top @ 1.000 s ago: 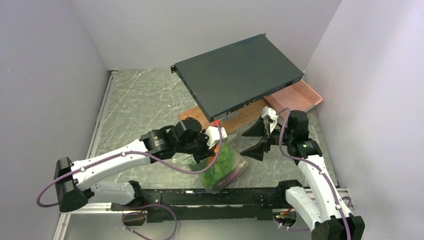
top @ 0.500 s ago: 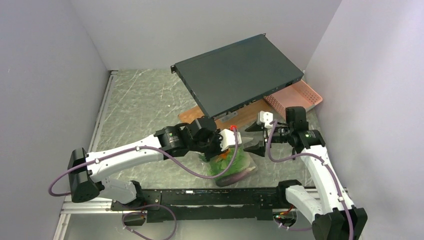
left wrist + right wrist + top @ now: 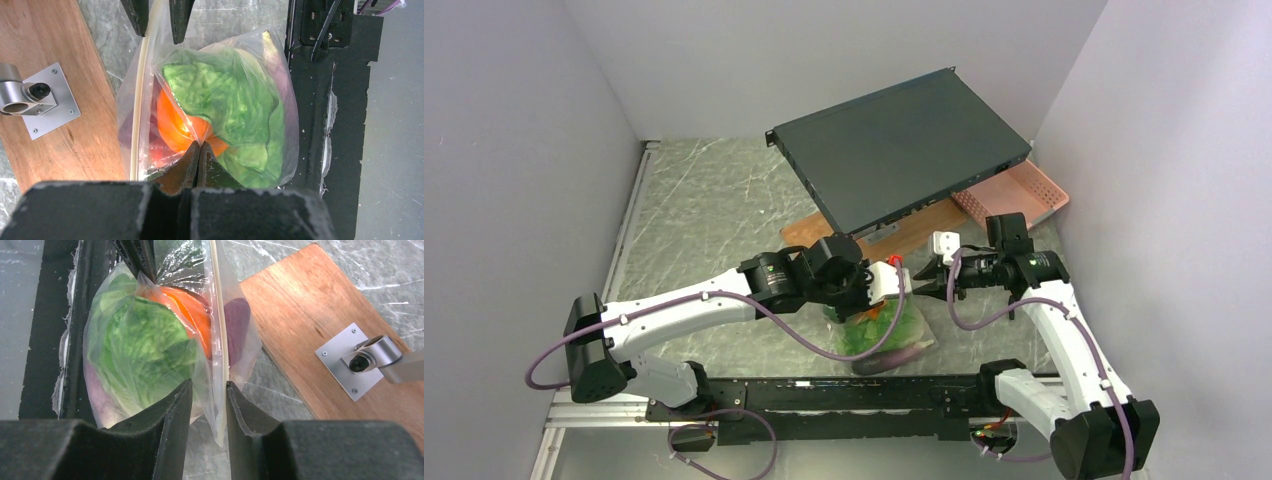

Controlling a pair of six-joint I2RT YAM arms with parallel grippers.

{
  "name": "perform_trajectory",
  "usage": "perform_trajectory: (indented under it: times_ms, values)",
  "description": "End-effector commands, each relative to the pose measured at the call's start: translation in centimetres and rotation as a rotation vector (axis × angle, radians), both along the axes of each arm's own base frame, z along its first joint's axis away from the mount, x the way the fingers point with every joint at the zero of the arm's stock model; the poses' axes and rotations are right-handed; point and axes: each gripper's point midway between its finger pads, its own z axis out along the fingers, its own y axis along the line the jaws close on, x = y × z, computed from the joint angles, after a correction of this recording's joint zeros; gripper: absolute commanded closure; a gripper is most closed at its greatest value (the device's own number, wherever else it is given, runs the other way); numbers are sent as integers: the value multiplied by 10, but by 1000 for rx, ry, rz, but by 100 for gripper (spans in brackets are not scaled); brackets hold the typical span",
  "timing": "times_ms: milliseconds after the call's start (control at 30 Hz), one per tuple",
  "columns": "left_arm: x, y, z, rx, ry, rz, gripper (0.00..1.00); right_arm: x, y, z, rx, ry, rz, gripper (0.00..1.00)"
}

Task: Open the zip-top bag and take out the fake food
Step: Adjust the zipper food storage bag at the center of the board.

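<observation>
My left gripper is pinching the bag's side (image 3: 199, 136) next to the zip strip. My right gripper should therefore hold the zip strip while my left gripper goes to its other end (image 3: 134, 175).
The clear zip-top bag (image 3: 892, 326) hangs near the table's front edge, stuffed with fake food: a green leafy piece (image 3: 235, 100), an orange piece (image 3: 172, 122) and something red (image 3: 161, 150). My left gripper (image 3: 199, 145) is shut, pinching a fold of the bag's near wall. My right gripper (image 3: 209, 385) comes in from the opposite side. Its jaws stand a little apart with the bag's edge and pale zip strip (image 3: 220, 330) hanging between them. The same strip (image 3: 140, 90) runs toward the right gripper (image 3: 159, 37) in the left wrist view.
A wooden board (image 3: 894, 235) with a metal bracket (image 3: 350, 360) lies just behind the bag. A large flat black box (image 3: 904, 145) rests tilted over it. A pink basket (image 3: 1024, 195) sits at the back right. The black base rail (image 3: 824, 395) runs along the front edge.
My left gripper carried the bag to the right. My right gripper moved left to the bag, and its wide-open jaws narrowed around the bag's zip edge.
</observation>
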Motion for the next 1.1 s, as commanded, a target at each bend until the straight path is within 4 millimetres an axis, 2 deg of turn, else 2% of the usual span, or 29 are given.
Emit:
perform_trajectory:
  times_ms: [0, 167, 267, 333, 433, 500, 533, 700, 767, 833, 933, 1067]
  values:
    - [3, -20, 45, -128, -71, -39, 100, 14, 3, 4, 3, -62, -6, 66]
    - [3, -22, 45, -136, -76, -44, 100, 22, 2, -4, -22, -65, -35, 61]
    - [3, -22, 47, -141, -77, -45, 100, 25, 2, -8, -30, -64, -42, 62]
    - [3, -23, 47, -145, -77, -47, 100, 25, 3, -7, -23, -62, -39, 72]
    - [4, -24, 46, -150, -73, -37, 100, 23, 5, 1, 0, -54, -35, 100]
    - [9, -24, 50, -177, -66, 16, 100, 21, 6, 8, 11, -45, -39, 100]
    - [14, -22, 57, -200, -66, 67, 95, 19, 5, 12, 9, -45, -43, 100]
    - [15, 0, 96, -419, -35, 193, 16, 18, -6, 32, 13, -113, -107, 100]
    - [13, 17, 107, -530, 0, 252, 1, 17, -8, 40, 30, -116, -121, 100]
    - [7, 36, 115, -627, 32, 262, 0, 18, -8, 45, 46, -109, -131, 100]
    - [4, 65, 104, -705, 67, 315, 0, 22, -6, 54, 83, -115, -152, 100]
    - [3, 97, 79, -755, 86, 386, 0, 29, -4, 66, 113, -131, -168, 100]
